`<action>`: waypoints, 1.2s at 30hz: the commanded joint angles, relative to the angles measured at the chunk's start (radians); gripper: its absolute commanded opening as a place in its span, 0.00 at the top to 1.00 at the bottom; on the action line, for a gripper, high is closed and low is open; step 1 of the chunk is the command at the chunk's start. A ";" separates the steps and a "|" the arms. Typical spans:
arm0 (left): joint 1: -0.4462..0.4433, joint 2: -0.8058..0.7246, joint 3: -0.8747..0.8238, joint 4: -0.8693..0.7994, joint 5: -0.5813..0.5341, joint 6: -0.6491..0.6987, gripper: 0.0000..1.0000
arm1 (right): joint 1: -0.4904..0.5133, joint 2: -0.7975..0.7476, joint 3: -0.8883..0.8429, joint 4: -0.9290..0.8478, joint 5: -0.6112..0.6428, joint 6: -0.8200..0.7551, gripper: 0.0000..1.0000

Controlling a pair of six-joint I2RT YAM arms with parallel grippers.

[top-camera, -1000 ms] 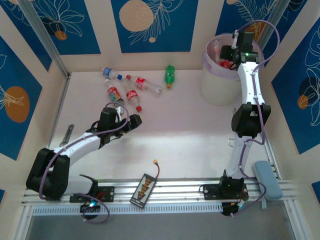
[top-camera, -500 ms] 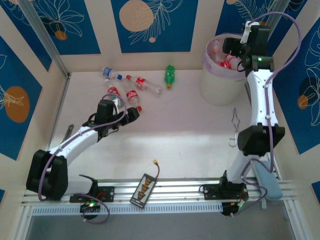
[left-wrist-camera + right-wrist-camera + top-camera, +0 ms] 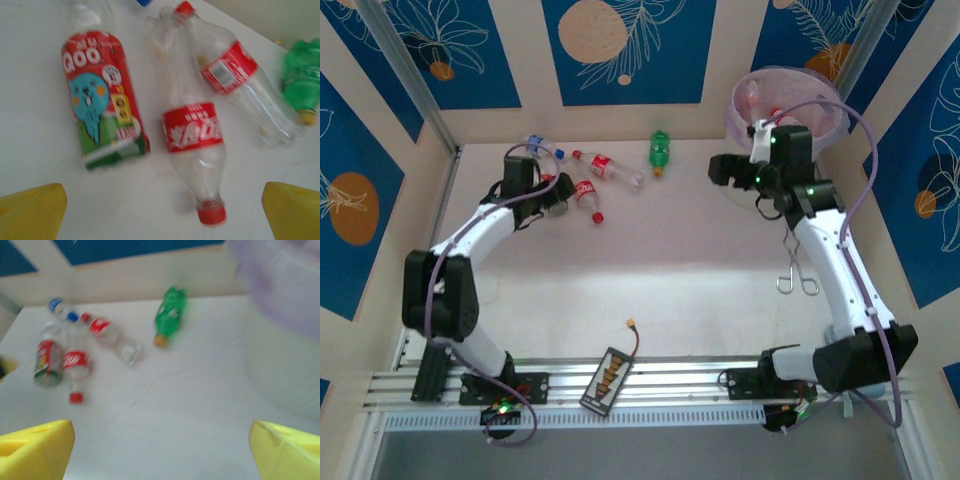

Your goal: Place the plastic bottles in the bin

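Note:
The Qoo bottle (image 3: pixel 103 97) is lying near my left gripper and far from the bin (image 3: pixel 820 108), so next I take it with my left gripper and pass it to my right gripper.
Five plastic bottles lie at the back left of the table. They are a Qoo-labelled one (image 3: pixel 102 100), two clear ones with red labels (image 3: pixel 192 132) (image 3: pixel 232 70), a blue-capped one (image 3: pixel 535 143) and a green one (image 3: pixel 660 150) with an orange cap. My left gripper (image 3: pixel 555 192) hovers open over the Qoo bottle and the nearer red-label bottle, its yellow fingertips (image 3: pixel 30 212) apart and empty. The bin (image 3: pixel 790 100), lined with a pale lilac bag, stands at the back right. My right gripper (image 3: pixel 718 170) is open and empty just left of the bin (image 3: pixel 285 330), facing the green bottle (image 3: pixel 170 315).
Metal scissors-like tongs (image 3: pixel 798 270) lie on the table near the right arm. A small black device (image 3: pixel 608 375) with a wire sits at the front rail. Walls close the table at the back and on both sides.
My left gripper has swung back and left, from the mid-table to above the bottle cluster. My right gripper has come out of the bin and moved to its left, empty.

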 commanded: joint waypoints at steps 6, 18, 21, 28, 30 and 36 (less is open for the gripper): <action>0.051 0.283 0.238 -0.048 -0.093 0.017 0.00 | 0.096 -0.180 -0.204 -0.094 -0.082 0.110 0.10; 0.055 0.412 0.283 -0.054 -0.118 0.008 0.07 | 0.084 -0.336 -0.386 -0.136 -0.102 0.184 0.10; 0.054 0.413 0.273 -0.044 -0.107 0.013 0.12 | 0.084 -0.340 -0.399 -0.139 -0.102 0.189 0.10; 0.057 0.426 0.256 -0.041 -0.098 0.034 0.28 | 0.079 -0.368 -0.413 -0.169 -0.099 0.194 0.10; 0.060 0.424 0.253 -0.051 -0.105 0.042 0.36 | 0.071 -0.381 -0.416 -0.179 -0.097 0.192 0.10; 0.060 0.320 0.184 -0.019 -0.043 0.078 0.49 | 0.058 -0.368 -0.422 -0.155 -0.140 0.211 0.11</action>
